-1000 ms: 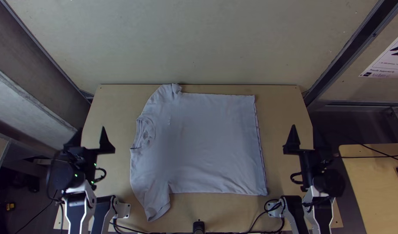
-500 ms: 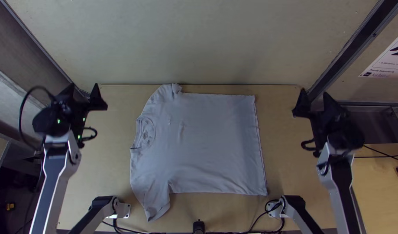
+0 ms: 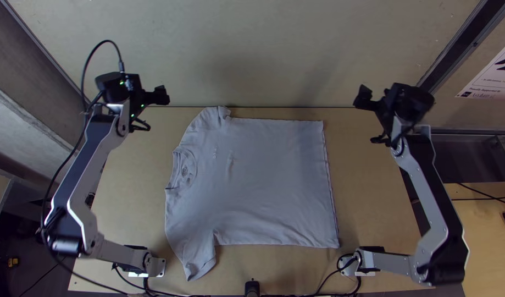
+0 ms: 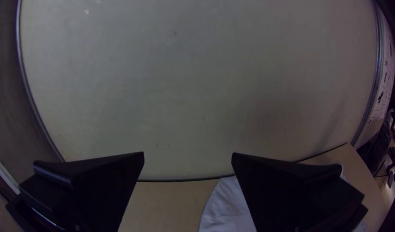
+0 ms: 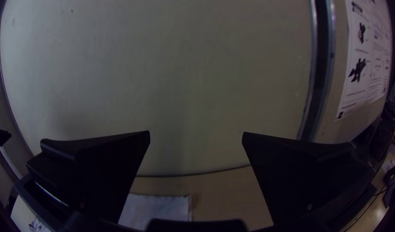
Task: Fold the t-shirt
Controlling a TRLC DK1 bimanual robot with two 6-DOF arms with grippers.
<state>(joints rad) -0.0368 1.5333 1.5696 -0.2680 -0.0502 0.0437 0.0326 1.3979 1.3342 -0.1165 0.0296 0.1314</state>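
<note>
My gripper is going to carry the shirt's far edge [image 3: 274,120] inward. The far sleeve [image 3: 211,118] lies limp along that edge, so I expect the sleeve to fold over with it.
My left gripper [image 3: 160,96] hangs near the table's far left corner in the top view, up and left of the t-shirt [image 3: 257,181]. My right gripper [image 3: 364,98] is past the far right part of the table. The pale grey shirt lies spread flat, its collar to the left, one sleeve at the far edge and one toward the near edge, the hem at right. In the left wrist view the left gripper [image 4: 188,155] is open above part of the shirt [image 4: 227,206]. The right gripper [image 5: 196,133] stands open too, with the shirt [image 5: 156,210] beyond it.
The wooden table [image 3: 373,214] has bare strips on both sides of the shirt. A pale wall [image 3: 252,49] rises behind its far edge. Cables [image 3: 329,278] run along the near edge, and a second table [image 3: 483,236] stands at right.
Both arms have stretched up the picture toward the far edge, and their grippers point toward the wall behind it. The shirt lies unchanged.
</note>
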